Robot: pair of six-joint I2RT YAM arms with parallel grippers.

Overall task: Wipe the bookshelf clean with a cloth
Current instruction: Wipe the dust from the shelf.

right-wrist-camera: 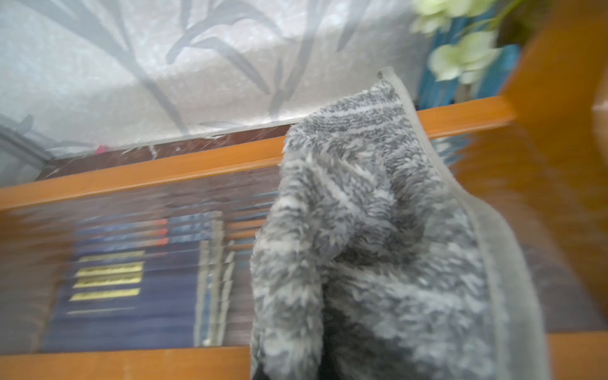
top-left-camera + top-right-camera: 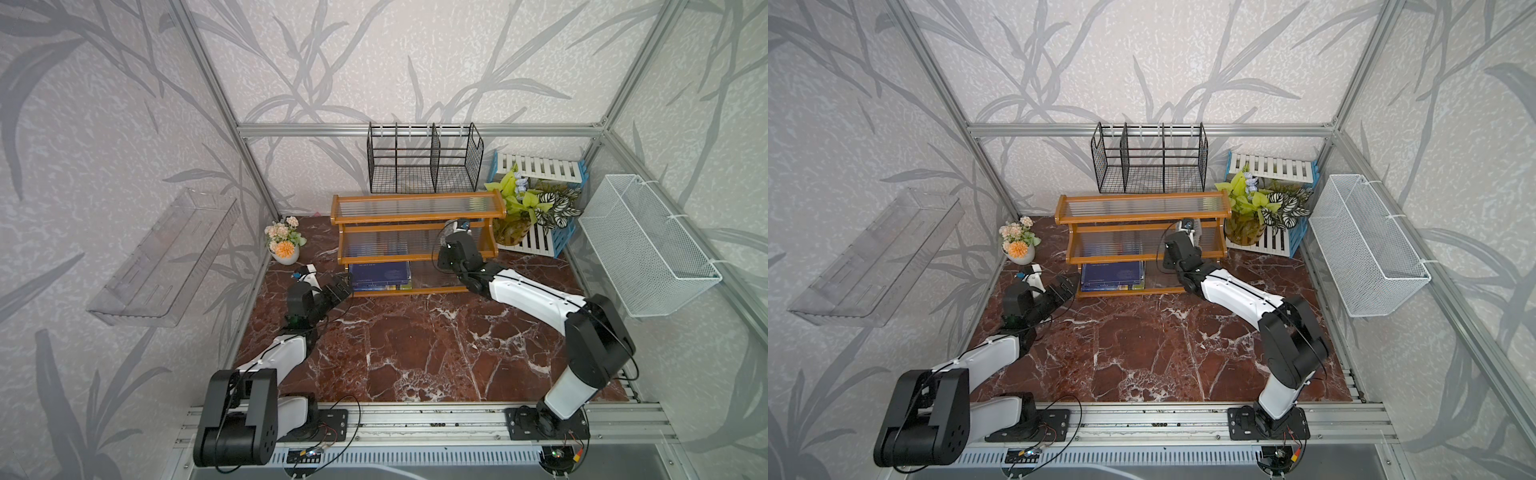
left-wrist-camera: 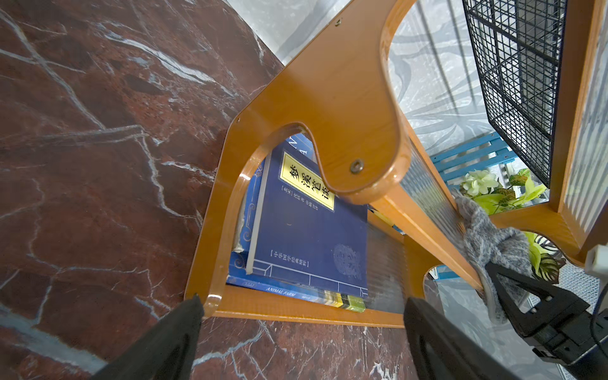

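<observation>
The cloth is close to the bookshelf's end panel (image 2: 488, 239) by the leafy plants. Next, my right gripper sweeps it back along the middle board (image 2: 360, 243) toward the flower pot.
The bookshelf (image 2: 415, 258) (image 2: 1144, 219), orange-brown wood with clear ribbed boards, stands at the back of the marble table. The grey striped cloth (image 3: 487, 230) (image 1: 378, 230) (image 2: 448, 231) lies pressed on the right part of the middle board. My right gripper (image 2: 452, 239) (image 3: 500, 273) is shut on the cloth, which hides its fingertips in the right wrist view. My left gripper (image 2: 343, 286) (image 2: 1068, 282) (image 3: 302, 299) is open, low at the shelf's left end, just in front of the bottom rail, with nothing between its fingers.
Blue books (image 2: 380, 276) (image 3: 306, 230) lie stacked on the bottom board. Above and behind the shelf hangs a black wire rack (image 2: 424, 160). A flower pot (image 2: 284, 245) sits left of it, leafy plants (image 2: 525, 208) right. A white wire basket (image 2: 648, 245) hangs on the right wall.
</observation>
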